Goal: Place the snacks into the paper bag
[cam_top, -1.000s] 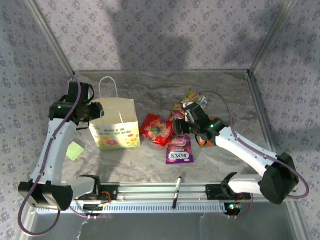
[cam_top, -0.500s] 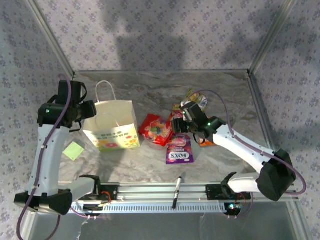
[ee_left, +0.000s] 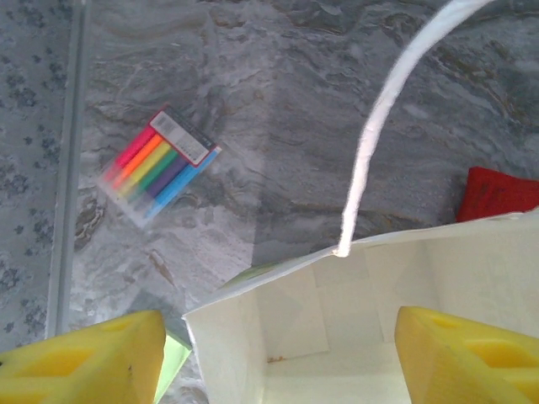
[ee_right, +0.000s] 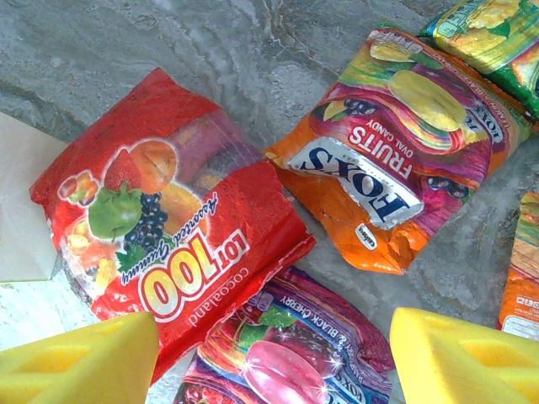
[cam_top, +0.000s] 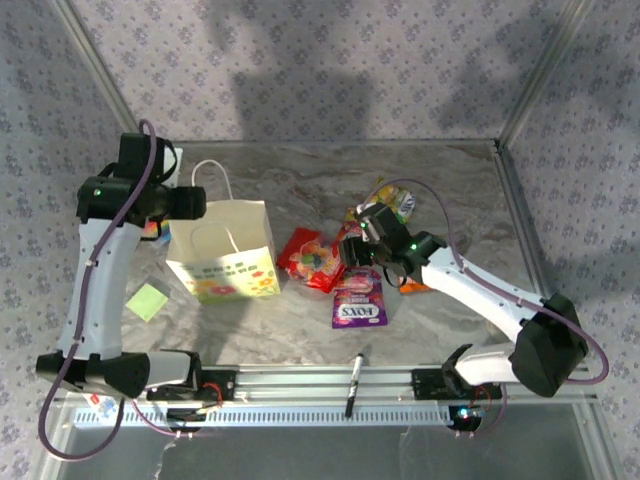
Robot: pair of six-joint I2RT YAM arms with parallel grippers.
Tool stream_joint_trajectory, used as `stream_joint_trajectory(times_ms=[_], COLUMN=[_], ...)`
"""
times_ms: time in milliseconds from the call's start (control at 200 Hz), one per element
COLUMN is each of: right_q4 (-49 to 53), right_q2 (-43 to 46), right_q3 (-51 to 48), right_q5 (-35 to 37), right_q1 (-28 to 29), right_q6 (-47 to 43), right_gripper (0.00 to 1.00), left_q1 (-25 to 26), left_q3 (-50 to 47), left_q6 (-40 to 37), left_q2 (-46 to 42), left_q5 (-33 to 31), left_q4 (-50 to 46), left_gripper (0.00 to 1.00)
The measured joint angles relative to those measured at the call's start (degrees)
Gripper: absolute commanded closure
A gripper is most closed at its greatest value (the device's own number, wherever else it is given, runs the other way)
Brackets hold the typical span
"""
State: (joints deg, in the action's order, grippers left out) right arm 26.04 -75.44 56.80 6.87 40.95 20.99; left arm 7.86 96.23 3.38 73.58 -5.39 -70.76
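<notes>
My left gripper should pinch the bag's rear corner (ee_left: pixel 189 316), turn the bag, and then take its long handle-side rim, because the paper bag's narrow side (ee_left: pixel 229 347) faces that gripper.
The paper bag (cam_top: pixel 228 252) stands open at the left, its handle (ee_left: pixel 370 143) arching up. My left gripper (cam_top: pixel 190 203) hovers open over the bag's left rear corner, its yellow fingers (ee_left: pixel 84 358) straddling the bag's mouth (ee_left: pixel 337 328) without touching it. The snacks lie in a cluster at the centre right: a red packet (ee_right: pixel 168 244), a purple FOXS packet (cam_top: pixel 360 300), an orange FOXS packet (ee_right: pixel 396 160), a yellow-green packet (ee_right: pixel 488 34) and another orange one (ee_right: pixel 522 278). My right gripper (ee_right: pixel 269 370) hangs open just above the purple packet (ee_right: pixel 295 353) and the red packet's edge.
A rainbow pack of markers (ee_left: pixel 160 160) lies on the marble behind the bag's left side, beside the metal frame rail (ee_left: pixel 67 168). A green sticky note (cam_top: pixel 150 300) sits left of the bag. A white pen with black ends (cam_top: pixel 355 385) rests near the front rail.
My left gripper let go of the bag's left edge, opened wider and rose toward the back. The bag shifted and tilted slightly left. My right gripper crept a little left over the packets.
</notes>
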Motion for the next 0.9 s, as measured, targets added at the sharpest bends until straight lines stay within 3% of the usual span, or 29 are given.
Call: stream_joint_trajectory(times_ms=[435,899], right_q4=[1.2,2.3], right_q2=[-0.9,-1.1], right_q3=[0.9,0.9], right_q5=[0.1,1.2], right_q1=[0.1,0.5], right_q6=[-1.1,-1.1], right_gripper=[0.25,0.24], left_q1=[0.0,0.0], left_q3=[-6.2,-8.9], left_q6=[-8.6,-15.5], left_q2=[-1.2,1.5], left_q5=[4.3,6.6], left_q4=[5.0,10.8], left_gripper=[0.22,0.31])
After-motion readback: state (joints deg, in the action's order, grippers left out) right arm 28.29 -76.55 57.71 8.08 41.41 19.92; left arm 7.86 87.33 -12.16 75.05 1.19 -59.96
